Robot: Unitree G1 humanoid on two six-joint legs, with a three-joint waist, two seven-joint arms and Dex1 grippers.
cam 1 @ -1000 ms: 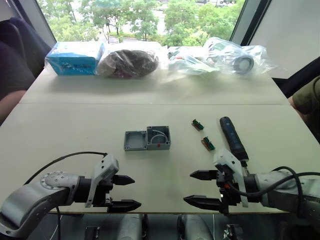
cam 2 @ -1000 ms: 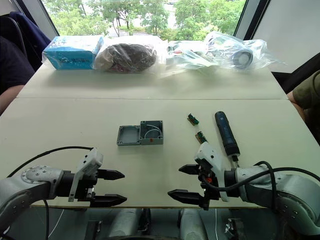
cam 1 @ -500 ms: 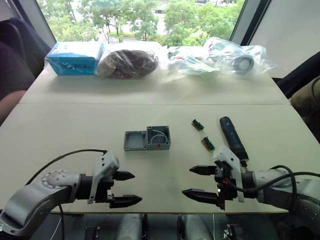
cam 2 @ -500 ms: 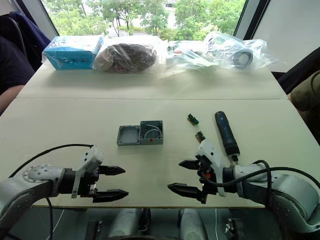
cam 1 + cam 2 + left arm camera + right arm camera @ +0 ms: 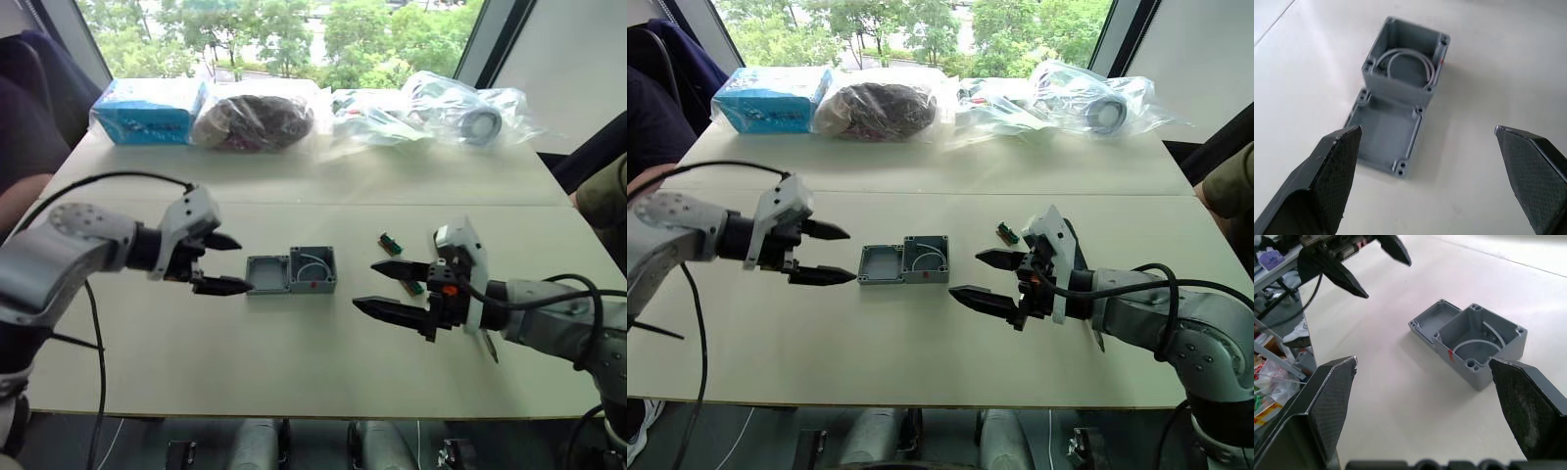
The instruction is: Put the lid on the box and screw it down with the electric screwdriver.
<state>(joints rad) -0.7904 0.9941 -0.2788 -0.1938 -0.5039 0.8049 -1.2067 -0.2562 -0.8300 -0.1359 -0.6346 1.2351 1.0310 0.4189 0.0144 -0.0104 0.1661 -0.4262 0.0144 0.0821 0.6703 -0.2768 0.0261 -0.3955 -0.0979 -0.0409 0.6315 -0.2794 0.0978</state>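
The lid is only up against the outer side of the box, and the pale wire stays curled inside the box, so the lid will come off separately when I lift.
The shallow grey lid lies inside-up on the table, touching the left side of the deeper grey box. The box is open, with a red mark on its near side and a pale wire inside. My left gripper is open and empty, its tips just left of the lid. My right gripper is open and empty, hovering a little to the right of the box. The electric screwdriver is hidden behind my right arm.
A small green connector lies right of the box, behind my right gripper. A bagged blue carton, a dark bag and clear bags line the far edge. A person's arm is at the right.
Both arms have moved forward from the table's near edge. The left gripper now sits beside the lid and the right gripper beside the box. Both stay open.
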